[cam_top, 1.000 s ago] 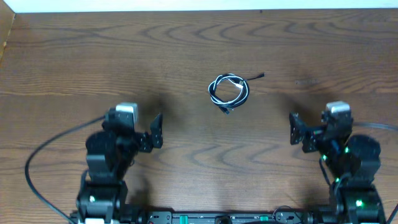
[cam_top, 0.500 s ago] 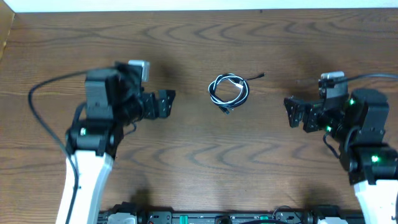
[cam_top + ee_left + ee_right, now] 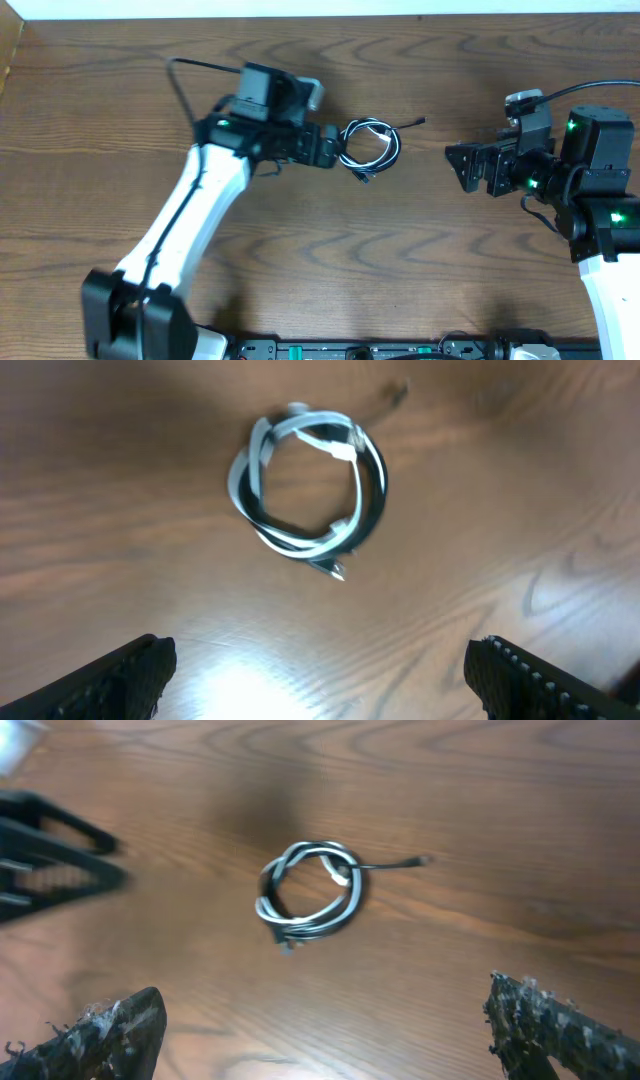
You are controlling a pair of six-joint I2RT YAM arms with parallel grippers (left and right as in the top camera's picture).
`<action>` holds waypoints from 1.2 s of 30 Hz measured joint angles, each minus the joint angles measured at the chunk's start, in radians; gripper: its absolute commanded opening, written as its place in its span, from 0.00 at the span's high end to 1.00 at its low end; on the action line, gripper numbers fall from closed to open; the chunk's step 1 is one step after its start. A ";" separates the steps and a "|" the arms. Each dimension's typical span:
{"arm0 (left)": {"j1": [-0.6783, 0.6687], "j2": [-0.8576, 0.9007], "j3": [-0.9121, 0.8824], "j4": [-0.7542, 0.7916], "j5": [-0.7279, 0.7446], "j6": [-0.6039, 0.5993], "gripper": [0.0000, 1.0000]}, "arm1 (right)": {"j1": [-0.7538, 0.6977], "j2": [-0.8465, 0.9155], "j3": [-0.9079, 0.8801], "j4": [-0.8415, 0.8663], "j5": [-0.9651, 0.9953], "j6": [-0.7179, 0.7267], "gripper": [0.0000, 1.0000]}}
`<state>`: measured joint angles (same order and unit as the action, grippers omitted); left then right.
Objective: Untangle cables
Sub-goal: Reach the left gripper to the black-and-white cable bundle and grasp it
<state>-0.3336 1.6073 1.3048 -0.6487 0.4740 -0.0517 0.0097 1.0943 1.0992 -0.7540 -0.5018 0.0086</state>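
My gripper will bring the whole coil point(image 3: 376, 492) up as one bundle when it lifts the coil's side, because the white and black cables wind round each other point(image 3: 318, 544).
The white and black cables point(image 3: 369, 146) lie twisted together in one small coil on the wooden table, with a black end sticking out to the right. The coil also shows in the left wrist view point(image 3: 308, 490) and the right wrist view point(image 3: 311, 890). My left gripper point(image 3: 328, 145) is open and empty, just left of the coil, still well above the table. My right gripper point(image 3: 470, 165) is open and empty, well to the right of the coil. In each wrist view the two fingertips sit wide apart at the bottom corners.
The wooden table point(image 3: 320, 250) spreads all round the coil. Its far edge meets a white wall at the top. The left arm's thick black wire point(image 3: 190, 75) loops above its wrist. In the right wrist view the left gripper point(image 3: 50, 855) shows at the left edge.
My left arm has swung forward and right, from the near left to the coil's left side. My right gripper has moved slightly up and away from the table's front. The coil has not moved.
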 measured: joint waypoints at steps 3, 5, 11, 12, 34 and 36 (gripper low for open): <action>-0.032 0.046 0.000 0.028 0.023 -0.003 0.08 | 0.000 0.000 0.000 0.000 -0.063 0.003 0.05; -0.045 0.081 0.000 0.079 0.050 -0.029 0.18 | 0.000 0.000 0.000 0.000 -0.091 0.006 0.12; -0.050 0.226 0.003 0.244 0.014 -0.282 0.24 | 0.000 0.000 0.000 -0.014 -0.109 0.010 0.17; -0.050 0.249 0.006 0.247 0.001 -0.323 0.24 | 0.000 0.000 0.000 -0.018 -0.109 0.010 0.16; -0.135 0.515 0.308 -0.018 -0.282 -0.626 0.63 | 0.000 0.018 0.000 -0.050 -0.055 0.034 0.17; -0.142 0.534 0.308 -0.018 -0.285 -0.633 0.63 | 0.000 0.024 0.000 -0.053 -0.051 0.034 0.17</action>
<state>-0.4759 2.1414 1.6131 -0.6666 0.1894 -0.6849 0.0097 1.1179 1.0992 -0.8074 -0.5533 0.0422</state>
